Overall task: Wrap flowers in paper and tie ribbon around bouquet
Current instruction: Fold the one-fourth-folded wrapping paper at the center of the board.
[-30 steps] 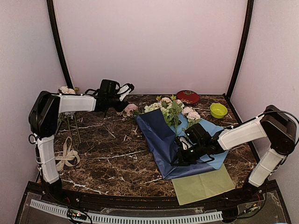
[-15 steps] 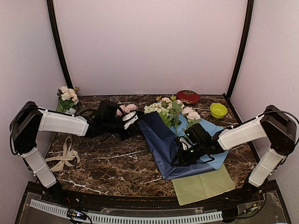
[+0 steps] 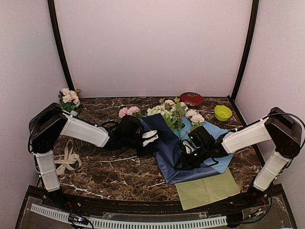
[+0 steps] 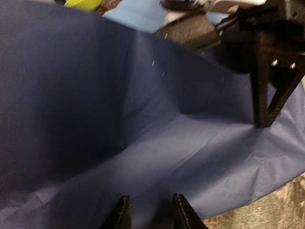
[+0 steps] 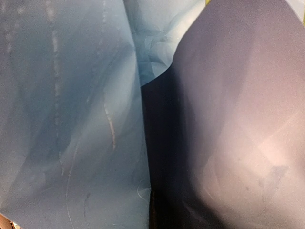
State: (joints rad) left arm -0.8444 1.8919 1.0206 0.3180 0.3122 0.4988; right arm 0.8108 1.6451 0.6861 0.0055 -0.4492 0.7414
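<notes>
The paper's navy fold (image 3: 170, 168) is held only by my right gripper, so my left gripper should secure the fold before my right gripper goes to the paper's open light blue side (image 3: 224, 164).
The paper (image 3: 164, 143) lies right of the table's centre, its navy face folded up over its lighter blue face. The flowers (image 3: 177, 113) rest on its far end, their heads pointing to the back. My right gripper (image 3: 182, 161) is shut on the paper's fold; in the right wrist view the paper (image 5: 71, 119) fills the frame and runs into the right gripper (image 5: 155, 212). My left gripper (image 3: 151, 138) hovers at the paper's left edge. Its jaws (image 4: 150, 205) stand narrowly open over the navy paper (image 4: 167, 143) with nothing between them. The ribbon (image 3: 66, 160) lies loose at the left.
Two pink roses (image 3: 127, 112) lie left of the paper's far corner. Another flower bunch (image 3: 68, 98) stands at the back left. A red lidded dish (image 3: 191, 98) and a green bowl (image 3: 222, 112) sit at the back right. A yellow-green sheet (image 3: 207, 188) lies near the front edge.
My left arm has swept from the back left past the pink roses to the paper's left edge, and its jaws have narrowed. The right arm has stayed put.
</notes>
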